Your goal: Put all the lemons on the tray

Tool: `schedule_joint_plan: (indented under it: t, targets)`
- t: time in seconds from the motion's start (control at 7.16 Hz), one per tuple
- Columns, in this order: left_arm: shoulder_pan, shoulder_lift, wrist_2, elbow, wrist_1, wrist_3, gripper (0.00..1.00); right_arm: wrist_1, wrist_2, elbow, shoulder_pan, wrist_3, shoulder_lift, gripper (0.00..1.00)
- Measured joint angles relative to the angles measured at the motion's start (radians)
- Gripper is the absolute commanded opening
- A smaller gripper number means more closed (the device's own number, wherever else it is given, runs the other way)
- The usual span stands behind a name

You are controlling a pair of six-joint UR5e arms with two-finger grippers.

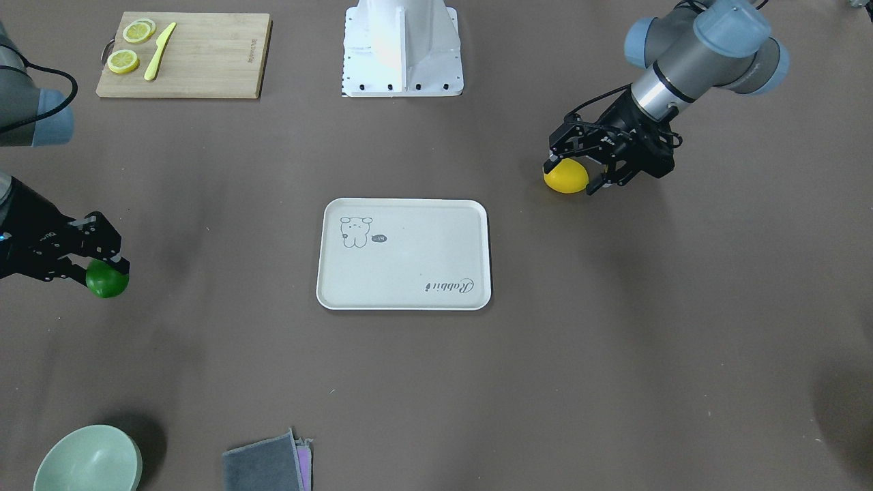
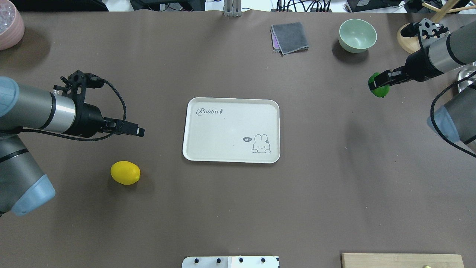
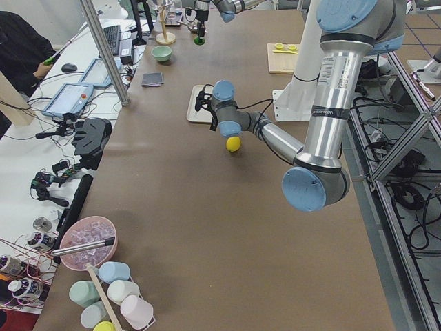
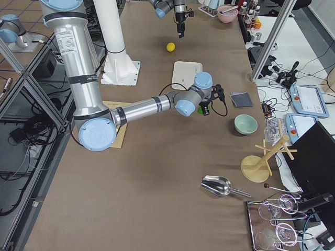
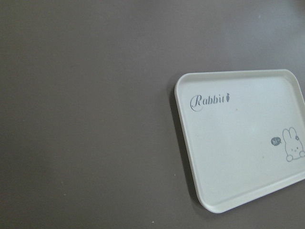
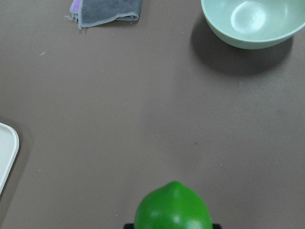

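Observation:
I should swing my left gripper back and down to grab the yellow lemon, because the gripper is empty and points past the lemon toward the cream tray's edge.
The cream tray (image 2: 230, 130) lies mid-table and holds nothing; it also shows in the front view (image 1: 402, 254) and the left wrist view (image 5: 238, 143). The yellow lemon (image 2: 125, 172) lies on the table on the tray's left. My left gripper (image 2: 139, 131) hovers above it, open and empty; in the front view it (image 1: 574, 174) overlaps the lemon (image 1: 569, 179). My right gripper (image 2: 377, 85) is shut on the green lemon (image 2: 379, 89) and holds it above the table, right of the tray. The green lemon also shows in the right wrist view (image 6: 172, 207) and the front view (image 1: 107, 279).
A green bowl (image 2: 357, 34) and a folded grey cloth (image 2: 290, 37) sit at the far side. A bamboo board (image 1: 198, 58) with lemon slices and a yellow knife lies near the robot base (image 1: 402, 48). A wooden stand (image 2: 409, 42) is at the far right.

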Motion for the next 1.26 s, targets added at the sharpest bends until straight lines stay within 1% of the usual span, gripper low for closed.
schedule_joint_plan:
  t: [0.14, 0.28, 0.42, 0.56, 0.7, 0.98, 1.12, 1.26]
  targets:
    - [0.018, 0.036, 0.04, -0.035, 0.021, -0.063, 0.97, 0.0, -0.013, 0.001, -0.009, 0.017, 0.004, 0.0]
    - [0.025, 0.068, 0.065, -0.101, 0.106, -0.116, 0.97, 0.0, -0.02, 0.0, -0.016, 0.023, 0.006, 0.0]
    - [0.034, 0.084, 0.1, -0.186, 0.259, -0.156, 0.97, -0.002, -0.022, 0.0, -0.022, 0.026, 0.011, 0.0]
    - [0.056, 0.087, 0.161, -0.249, 0.395, -0.219, 0.97, -0.005, -0.029, 0.0, -0.035, 0.032, 0.024, 0.0]
    - [0.085, 0.087, 0.218, -0.273, 0.461, -0.308, 0.97, -0.006, -0.041, 0.0, -0.059, 0.05, 0.044, 0.0]
    - [0.154, 0.074, 0.316, -0.276, 0.522, -0.529, 0.97, -0.007, -0.081, 0.002, -0.123, 0.1, 0.09, 0.0]
    - [0.183, 0.045, 0.36, -0.272, 0.583, -0.634, 0.97, -0.007, -0.104, 0.002, -0.15, 0.116, 0.108, 0.0]
    - [0.21, 0.004, 0.401, -0.269, 0.671, -0.729, 0.97, -0.006, -0.116, 0.002, -0.17, 0.123, 0.123, 0.0]
